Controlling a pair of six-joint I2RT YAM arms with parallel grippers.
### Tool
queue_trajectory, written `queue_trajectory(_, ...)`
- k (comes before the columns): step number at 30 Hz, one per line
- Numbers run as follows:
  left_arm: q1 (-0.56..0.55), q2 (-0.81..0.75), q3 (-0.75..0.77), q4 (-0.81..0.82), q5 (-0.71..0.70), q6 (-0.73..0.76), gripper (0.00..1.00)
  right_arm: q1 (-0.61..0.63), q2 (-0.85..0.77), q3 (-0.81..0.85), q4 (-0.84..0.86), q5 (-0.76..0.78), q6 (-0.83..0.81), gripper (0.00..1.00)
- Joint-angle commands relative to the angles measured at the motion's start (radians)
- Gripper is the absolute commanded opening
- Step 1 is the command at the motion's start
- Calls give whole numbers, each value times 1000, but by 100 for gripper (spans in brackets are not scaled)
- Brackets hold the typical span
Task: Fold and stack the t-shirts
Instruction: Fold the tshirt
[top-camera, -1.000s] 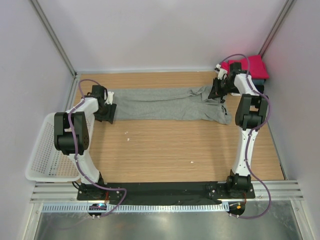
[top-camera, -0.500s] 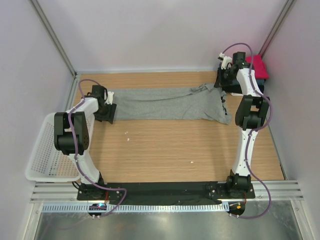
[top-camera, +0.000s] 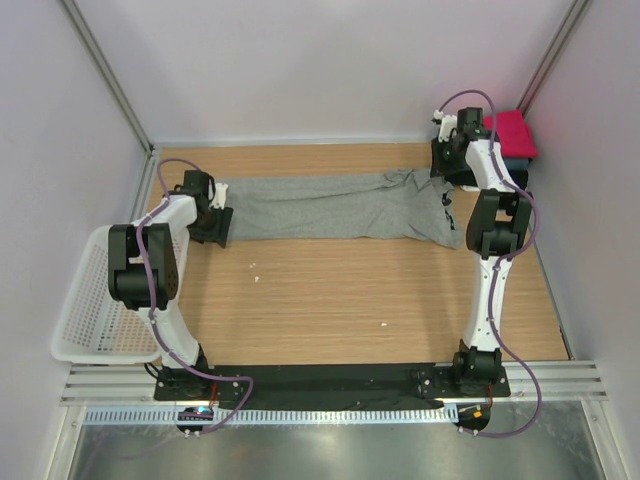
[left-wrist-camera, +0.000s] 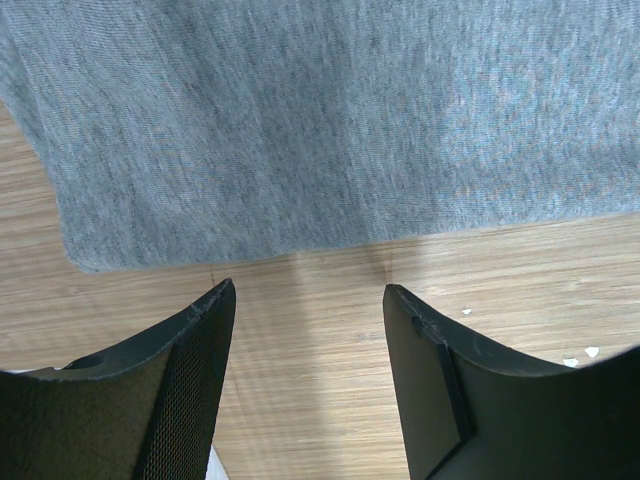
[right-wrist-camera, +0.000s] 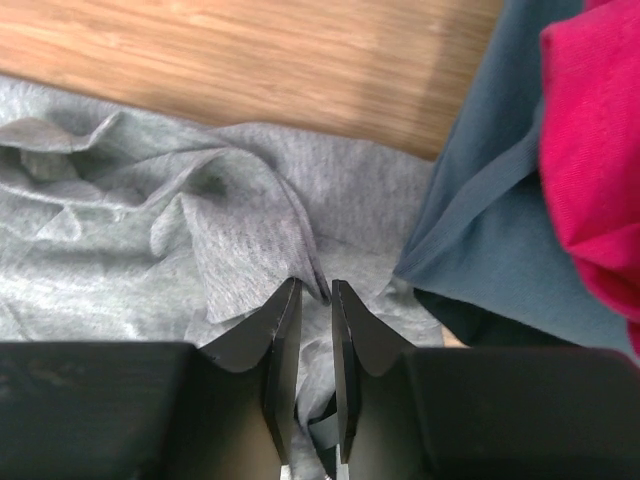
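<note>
I should use my right gripper to pull a fold of the grey t-shirt (right-wrist-camera: 243, 232) toward the far side before it takes the grey t-shirt's near edge (top-camera: 408, 236), because the fold lies bunched beside the stack.
The heather-grey t-shirt (top-camera: 330, 208) lies stretched left to right across the far half of the table. My left gripper (top-camera: 218, 215) is open and empty, low over bare wood just off the shirt's left hem (left-wrist-camera: 320, 120). My right gripper (top-camera: 443, 165) is at the shirt's bunched right end, its jaws nearly closed on a fold of grey cloth (right-wrist-camera: 250, 240). Right beside it is a stack with the magenta-red t-shirt (right-wrist-camera: 600, 150) on top, the slate-blue one (right-wrist-camera: 500, 220) under it and a black one (right-wrist-camera: 480, 315) at the bottom.
A white mesh basket (top-camera: 85, 300) hangs off the table's left edge. The folded stack (top-camera: 515, 135) sits in the far right corner against the wall. Small white specks (top-camera: 384, 324) lie on the wood.
My right gripper has moved towards the far right corner, drawing the grey shirt's right end with it. The left arm has not moved.
</note>
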Motion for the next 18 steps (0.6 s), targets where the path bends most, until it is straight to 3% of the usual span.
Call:
queue_trajectory(1, -3, 6, 1, 7, 22, -2, 62, 3, -44, 0, 70, 34, 0, 25)
queue_trajectory(5, -3, 9, 1, 8, 22, -2, 62, 6, -44, 9, 65, 18, 2, 31)
queue_trajectory(18, -3, 13, 1, 7, 22, 0, 62, 6, 11, 39, 74, -116, 46, 34)
